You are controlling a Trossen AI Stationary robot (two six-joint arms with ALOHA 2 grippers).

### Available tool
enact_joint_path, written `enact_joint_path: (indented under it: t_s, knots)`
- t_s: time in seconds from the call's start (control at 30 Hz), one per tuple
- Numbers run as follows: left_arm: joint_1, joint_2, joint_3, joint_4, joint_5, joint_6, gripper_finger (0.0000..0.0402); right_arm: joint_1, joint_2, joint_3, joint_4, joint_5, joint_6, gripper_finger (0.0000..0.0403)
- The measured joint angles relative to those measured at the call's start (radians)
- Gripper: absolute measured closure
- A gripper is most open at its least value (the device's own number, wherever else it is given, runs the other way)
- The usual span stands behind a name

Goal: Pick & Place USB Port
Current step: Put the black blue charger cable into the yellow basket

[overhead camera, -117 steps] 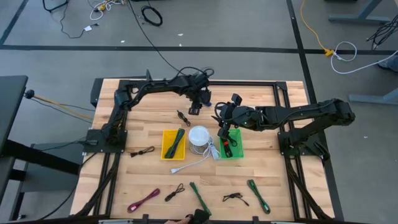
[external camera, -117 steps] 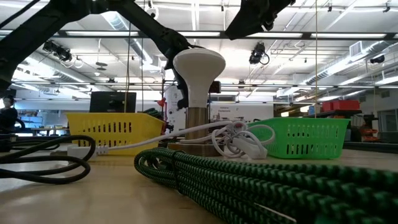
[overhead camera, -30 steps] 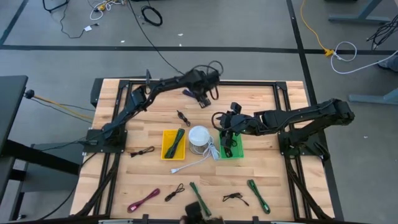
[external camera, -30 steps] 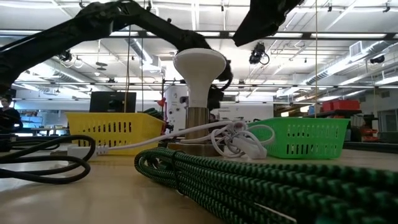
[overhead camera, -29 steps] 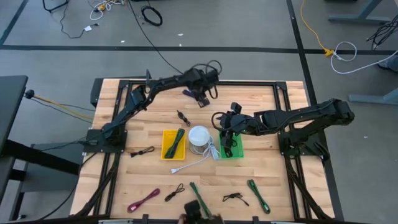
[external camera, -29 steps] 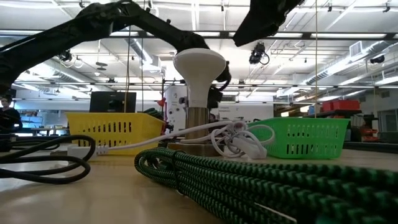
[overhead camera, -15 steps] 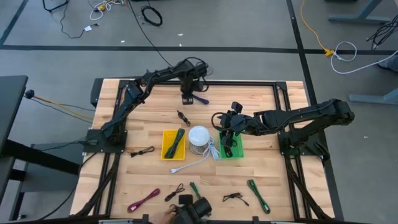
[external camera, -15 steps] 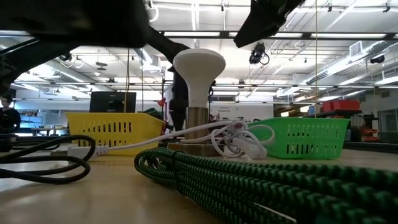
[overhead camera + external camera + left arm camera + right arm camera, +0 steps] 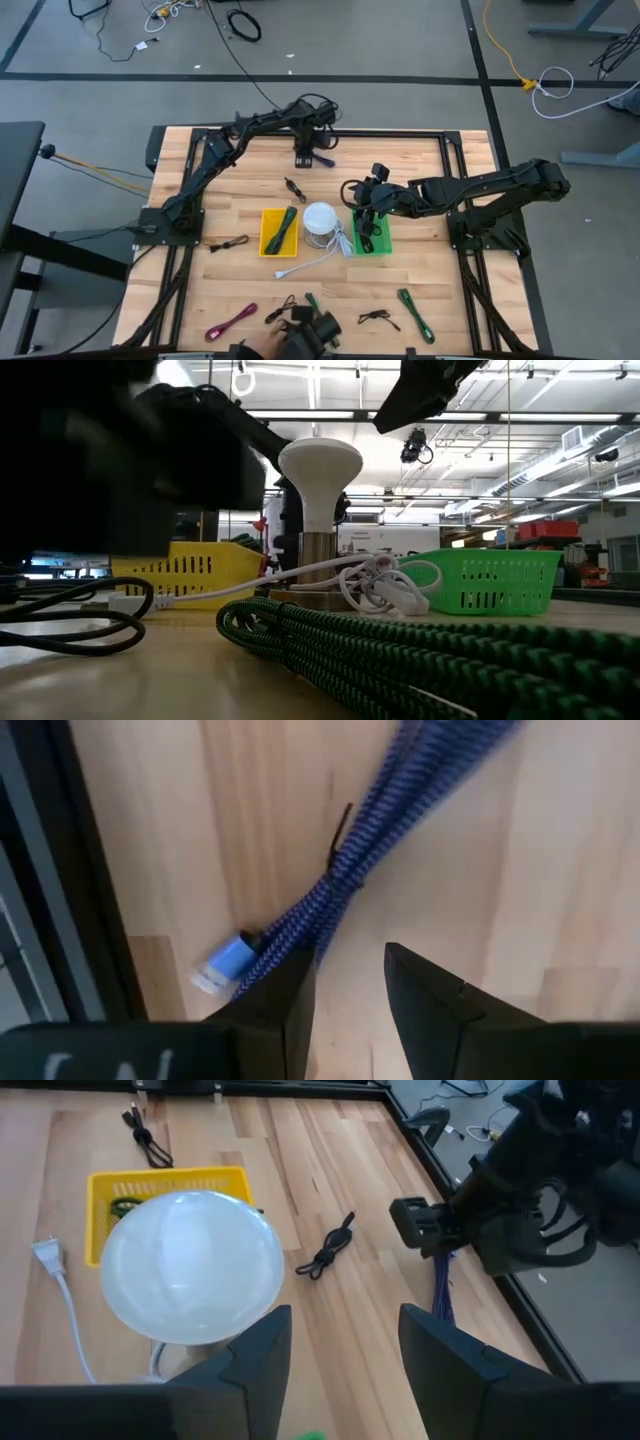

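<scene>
Next, my left gripper moves over until its two fingers are on either side of the blue cable (image 9: 297,928), which slants past one finger now. Then it should close near the cable's black tie (image 9: 341,875).
A blue braided USB cable (image 9: 400,810) lies flat on the wood near the table's far edge (image 9: 322,158), its blue plug (image 9: 225,960) beside the black frame rail. My left gripper (image 9: 302,160) points down just over it, open (image 9: 348,1000). The cable runs past one fingertip, and nothing lies between the fingers. Whether that fingertip touches the cable, I cannot tell. My right gripper (image 9: 360,196) hangs open (image 9: 335,1350) above the white lamp (image 9: 190,1265) and the green basket (image 9: 374,238).
A yellow basket (image 9: 279,231) holding a green cable stands left of the lamp (image 9: 320,222). Small black cables (image 9: 294,187) (image 9: 228,243) and pink and green cables (image 9: 231,322) (image 9: 415,312) lie on the table. A person's hand (image 9: 290,342) reaches in at the near edge.
My left gripper has gone toward the table's left along the far edge and down toward the blue cable, rolling about its own axis. The person's hand at the near edge has shifted left, and a dark shape now fills the left of the low view.
</scene>
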Motion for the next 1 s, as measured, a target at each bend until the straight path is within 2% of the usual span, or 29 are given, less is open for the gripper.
enact_joint_path:
  t_s: [0.23, 0.3, 0.4, 0.43, 0.73, 1.0]
  knots:
    - [0.021, 0.036, 0.004, 0.001, 0.033, -0.027, 0.028, -0.001, 0.0, 0.0, 0.01, 0.0, 0.0, 0.0214]
    - [0.021, 0.047, 0.005, 0.003, 0.05, -0.027, 0.0304, -0.003, 0.0, 0.0, 0.017, 0.0, -0.001, 0.0214]
    - [0.024, 0.049, 0.004, 0.012, 0.059, -0.023, 0.0375, -0.006, 0.0, 0.0, 0.033, 0.0, -0.004, 0.0214]
    - [0.024, 0.049, 0.004, 0.013, 0.057, -0.025, 0.0387, -0.007, 0.0, 0.0, 0.036, 0.0, -0.005, 0.0214]
    - [0.017, 0.017, -0.001, -0.052, 0.048, -0.052, 0.0399, -0.031, 0.0, 0.0, 0.038, -0.007, -0.005, 0.0214]
    - [-0.014, -0.031, -0.003, -0.097, 0.08, -0.059, 0.04, -0.048, 0.0, 0.0, 0.043, -0.008, -0.002, 0.0214]
